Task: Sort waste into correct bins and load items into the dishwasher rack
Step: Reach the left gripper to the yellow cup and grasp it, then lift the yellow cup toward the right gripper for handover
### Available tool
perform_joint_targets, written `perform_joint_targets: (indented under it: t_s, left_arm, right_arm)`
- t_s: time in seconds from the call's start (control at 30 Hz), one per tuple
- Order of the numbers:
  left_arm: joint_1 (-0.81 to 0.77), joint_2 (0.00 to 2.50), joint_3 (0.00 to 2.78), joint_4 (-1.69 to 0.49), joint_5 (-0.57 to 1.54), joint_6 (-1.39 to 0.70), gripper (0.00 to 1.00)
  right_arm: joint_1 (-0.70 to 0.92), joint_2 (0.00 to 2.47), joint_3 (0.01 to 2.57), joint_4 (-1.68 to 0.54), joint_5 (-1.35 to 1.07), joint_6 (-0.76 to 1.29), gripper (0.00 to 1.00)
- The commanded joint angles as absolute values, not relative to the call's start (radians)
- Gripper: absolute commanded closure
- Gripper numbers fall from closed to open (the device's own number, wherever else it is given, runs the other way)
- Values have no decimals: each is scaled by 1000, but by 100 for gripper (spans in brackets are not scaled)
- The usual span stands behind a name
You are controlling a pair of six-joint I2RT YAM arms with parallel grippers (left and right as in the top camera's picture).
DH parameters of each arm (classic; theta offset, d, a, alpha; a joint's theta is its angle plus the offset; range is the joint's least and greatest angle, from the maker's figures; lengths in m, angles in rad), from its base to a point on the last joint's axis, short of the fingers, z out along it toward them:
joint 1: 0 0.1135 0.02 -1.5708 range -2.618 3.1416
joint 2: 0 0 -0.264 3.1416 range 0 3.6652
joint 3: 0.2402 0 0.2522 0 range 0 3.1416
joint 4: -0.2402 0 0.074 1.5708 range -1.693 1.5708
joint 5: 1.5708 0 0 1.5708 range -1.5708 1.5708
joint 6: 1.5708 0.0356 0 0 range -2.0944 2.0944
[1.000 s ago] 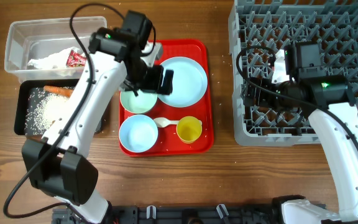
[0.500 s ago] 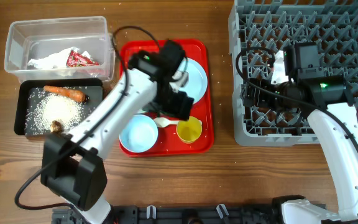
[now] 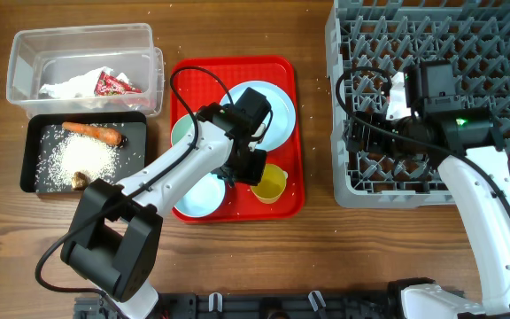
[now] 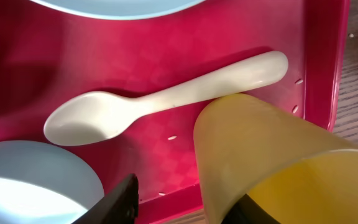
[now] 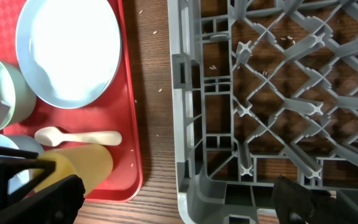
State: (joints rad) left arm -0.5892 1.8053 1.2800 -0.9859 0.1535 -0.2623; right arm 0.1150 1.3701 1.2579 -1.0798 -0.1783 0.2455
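Observation:
Next, my left gripper lifts the yellow cup and hands it over, because it straddles the yellow cup's side point(image 3: 271, 183) while the dishwasher rack point(image 3: 361, 175) is on my right gripper's side.
My left gripper point(image 3: 244, 168) is low over the red tray point(image 3: 202, 75), at the yellow cup point(image 3: 270, 184). In the left wrist view it point(image 4: 188, 202) straddles the cup point(image 4: 260, 149) wall, one finger outside with red tray showing in the gap, the other dark inside the cup. The white spoon point(image 4: 166, 99) lies just beyond. The blue plate point(image 3: 282, 115), green bowl point(image 3: 181, 133) and blue bowl point(image 3: 197, 195) also sit on the tray. My right gripper point(image 5: 176, 202) hangs wide open and empty over the dishwasher rack's point(image 3: 467, 35) front left corner.
The clear tub point(image 3: 25, 53) at far left holds the napkin point(image 3: 65, 87) and red wrapper point(image 3: 109, 84). In front of it the black tray point(image 3: 34, 133) holds the carrot point(image 3: 91, 131), rice point(image 3: 82, 158) and brown lump point(image 3: 80, 180). A strip of bare wood separates tray and rack.
My left arm swung from above the green bowl and plate down to the tray's front by the yellow cup, and its jaws narrowed. The right arm stayed put.

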Motion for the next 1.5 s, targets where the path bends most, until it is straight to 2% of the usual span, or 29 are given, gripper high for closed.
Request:
perform_joint_targets:
  t_s: [0.0, 0.03, 0.3, 0.37, 0.43, 0.57, 0.73, 0.97, 1.23, 1.37, 1.47]
  left_arm:
    - [-593, 1813, 1272, -979, 153, -304, 94]
    - [-593, 1813, 1273, -976, 165, -304, 96]
    - [-570, 1789, 1385, -1023, 310, -292, 96]
    - [-536, 1755, 1437, -1061, 378, -260, 96]
    - [-491, 1715, 1463, -1083, 450, -226, 96]
    - [-340, 1623, 1465, -1094, 666, -122, 96]
    - [-143, 1601, 1462, -1092, 1201, 102, 96]
    - [-127, 1601, 1460, -1088, 1470, 250, 96]
    - [-156, 1601, 1460, -1058, 1503, 266, 96]
    - [-197, 1601, 1460, -1015, 1503, 266, 96]
    - [-212, 1601, 1460, -1009, 1503, 266, 96]
  right_arm:
    - [120, 1371, 1249, -1077, -180, 247, 0]
    - [120, 1371, 1249, -1077, -180, 247, 0]
    - [120, 1369, 1249, -1075, -273, 199, 1]
    - [120, 1355, 1249, -1073, -369, 136, 8]
    - [120, 1327, 1249, -1047, -443, 130, 9]
    - [120, 1264, 1249, -953, -635, 96, 6]
    - [120, 1272, 1249, -822, -874, 71, 5]
    - [123, 1287, 1249, -700, -1164, -17, 5]
    - [223, 1287, 1249, -606, -1192, -25, 5]
    - [323, 1287, 1249, -541, -1046, 49, 6]
    - [372, 1287, 1249, -510, -1021, 57, 16]
